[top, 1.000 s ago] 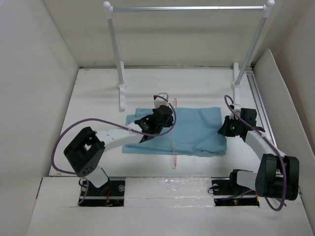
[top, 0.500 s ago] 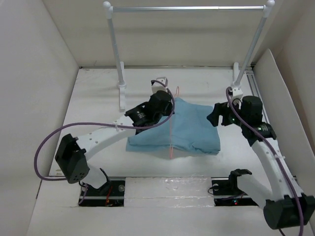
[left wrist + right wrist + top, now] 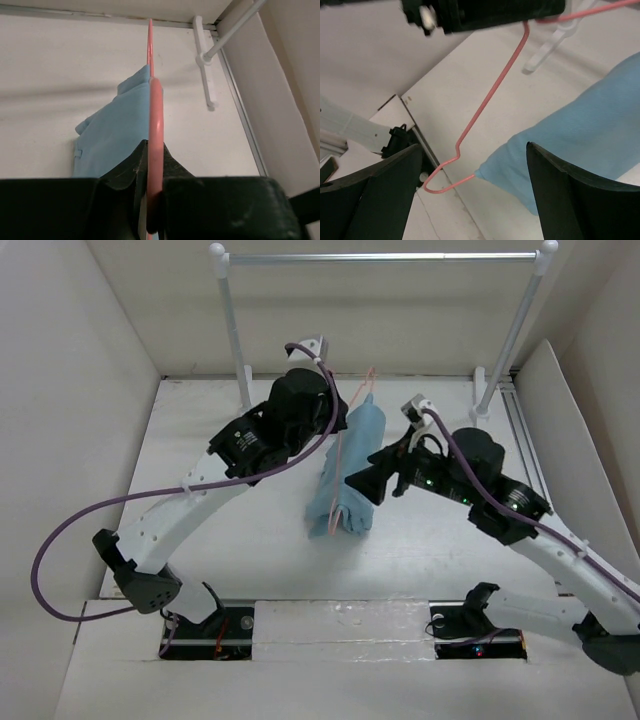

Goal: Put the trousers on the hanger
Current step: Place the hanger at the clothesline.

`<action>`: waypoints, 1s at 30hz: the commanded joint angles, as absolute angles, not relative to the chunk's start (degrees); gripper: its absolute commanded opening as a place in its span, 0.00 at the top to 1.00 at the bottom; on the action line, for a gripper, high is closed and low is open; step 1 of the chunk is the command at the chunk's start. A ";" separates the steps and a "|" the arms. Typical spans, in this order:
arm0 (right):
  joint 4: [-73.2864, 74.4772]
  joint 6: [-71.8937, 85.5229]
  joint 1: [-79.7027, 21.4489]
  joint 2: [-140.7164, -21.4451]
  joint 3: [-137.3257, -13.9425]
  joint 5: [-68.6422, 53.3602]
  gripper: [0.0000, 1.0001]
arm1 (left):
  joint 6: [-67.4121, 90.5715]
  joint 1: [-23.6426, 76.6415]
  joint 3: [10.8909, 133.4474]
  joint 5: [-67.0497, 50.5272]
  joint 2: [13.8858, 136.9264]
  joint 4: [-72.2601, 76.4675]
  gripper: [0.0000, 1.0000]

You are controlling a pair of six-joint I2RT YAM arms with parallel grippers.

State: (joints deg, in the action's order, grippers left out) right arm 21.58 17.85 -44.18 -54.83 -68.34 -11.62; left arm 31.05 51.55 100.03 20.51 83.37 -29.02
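I have the pink-red hanger with the light blue trousers (image 3: 362,440) hanging folded over its bar (image 3: 478,174). The trousers should come along and stay draped when I carry the hanger to the rail.
The pink-red hanger (image 3: 340,455) is lifted edge-on above the table, and my left gripper (image 3: 336,428) is shut on its wire (image 3: 154,165). The light blue trousers (image 3: 352,475) hang folded over the hanger's bar in a narrow bundle. Their lower end (image 3: 345,525) is close to the table. In the left wrist view the trousers (image 3: 112,135) drape to the left of the wire. My right gripper (image 3: 366,483) stands open just right of the hanging cloth, holding nothing. Its view shows the hanger's bent end (image 3: 455,160) and the trousers (image 3: 580,135) between its spread fingers (image 3: 375,200).
A silver rail (image 3: 380,257) on two white-knobbed posts (image 3: 232,330) spans the back of the table. The posts' white feet (image 3: 247,425) stand on the table, one near the right wall (image 3: 205,60). White walls enclose both sides.
The left arm has raised the hanger, with the trousers draped over it, almost straight up off the table. The right gripper has opened, let go of the cloth and swung left.
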 commanded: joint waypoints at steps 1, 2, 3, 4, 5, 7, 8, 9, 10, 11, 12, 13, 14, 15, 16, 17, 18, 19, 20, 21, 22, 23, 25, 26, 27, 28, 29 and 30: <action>15.47 22.23 -47.37 -58.78 -70.66 -5.98 0.11 | 30.94 50.80 108.18 17.59 82.44 -25.40 1.00; 14.95 22.50 -48.07 -59.76 -70.40 -5.63 0.11 | 31.02 50.80 109.41 17.06 82.70 -25.66 1.00; 14.07 22.94 -48.08 -60.29 -69.88 -5.36 0.10 | 31.11 50.80 111.95 16.70 83.05 -26.19 1.00; 10.67 24.42 -48.08 -60.99 -68.13 -6.32 0.11 | 31.20 50.80 113.02 16.09 83.67 -26.89 1.00; 8.37 25.04 -48.08 -61.17 -67.07 -7.63 0.11 | 31.11 50.80 113.64 16.00 83.67 -27.07 1.00; 4.06 25.92 -48.08 -62.05 -66.10 -10.44 0.11 | 30.85 50.80 113.12 15.91 83.32 -26.46 1.00; 4.04 25.93 -48.60 -63.44 -66.53 -10.89 0.13 | 30.94 50.80 112.59 15.82 83.15 -26.19 1.00; 4.13 25.67 -49.39 -64.15 -66.97 -11.07 0.13 | 31.02 50.80 111.89 15.82 82.97 -25.93 1.00; 4.04 25.06 -49.39 -64.68 -67.32 -11.51 0.14 | 31.03 50.80 111.62 15.56 82.88 -25.49 1.00; 3.69 25.22 -50.09 -65.04 -67.15 -12.04 0.15 | 31.11 50.80 111.27 15.30 82.88 -25.14 1.00; 2.30 26.53 -50.10 -65.47 -65.93 -12.65 0.20 | 31.20 50.80 111.01 14.68 82.97 -24.35 1.00; 0.89 27.41 -50.10 -65.48 -65.92 -12.66 0.20 | 31.20 50.80 111.01 14.68 83.14 -24.35 1.00; 0.62 28.12 -50.62 -65.39 -63.92 -12.57 0.34 | 31.11 50.80 111.09 14.59 83.23 -24.08 1.00; -2.08 29.08 -50.62 -65.04 -62.85 -12.48 0.41 | 31.03 50.80 111.27 14.59 83.49 -24.00 1.00; -3.41 30.66 -50.63 -64.78 -61.97 -12.48 0.47 | 30.76 50.80 111.27 14.94 83.84 -23.73 1.00; -4.04 31.54 -50.63 -64.60 -61.18 -12.31 0.62 | 30.59 50.80 111.27 14.94 84.11 -23.56 1.00; -4.83 32.07 -50.63 -64.43 -59.43 -12.04 0.68 | 30.41 50.80 111.53 14.85 84.29 -23.38 1.00; -6.14 33.56 -50.63 -63.99 -58.63 -11.69 0.73 | 30.32 50.80 111.62 14.59 84.64 -23.20 1.00; -6.94 34.44 -50.63 -63.72 -57.84 -11.52 0.85 | 30.15 50.80 111.80 14.59 84.90 -23.12 1.00; -8.34 35.15 -50.63 -63.29 -55.92 -11.25 0.92 | 30.23 50.80 111.97 14.42 84.99 -23.03 1.00; -12.26 36.98 -50.63 -62.32 -54.94 -10.55 0.97 | 30.23 50.80 111.89 14.15 85.16 -22.77 1.00; -13.70 37.87 -50.63 -61.88 -54.32 -10.46 1.00 | 30.32 50.80 111.80 14.15 85.08 -22.50 1.00; -14.68 39.28 -50.63 -61.35 -54.92 -9.85 1.00 | 30.24 50.80 111.88 13.54 84.99 -21.63 1.00; -14.85 39.37 -49.41 -61.17 -55.63 -9.84 1.00 | 30.06 50.80 112.15 13.10 84.99 -21.19 1.00; -15.11 39.98 -48.18 -61.26 -57.29 -10.54 1.00 | 29.19 49.67 114.24 11.62 84.99 -20.14 1.00; -15.29 40.43 -48.16 -61.26 -58.17 -10.55 1.00 | 29.18 49.66 114.26 10.30 84.99 -20.13 1.00; -15.64 40.78 -47.47 -61.52 -59.14 -10.98 1.00 | 28.83 49.66 115.39 9.50 85.08 -19.60 0.89; -15.73 41.22 -45.55 -61.78 -60.28 -11.51 1.00 | 28.22 49.66 118.01 9.06 85.17 -19.43 0.80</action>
State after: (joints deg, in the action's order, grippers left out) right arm -6.44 40.62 -47.86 -63.37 -54.94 -9.19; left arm 28.45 50.39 110.54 11.81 87.29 -31.88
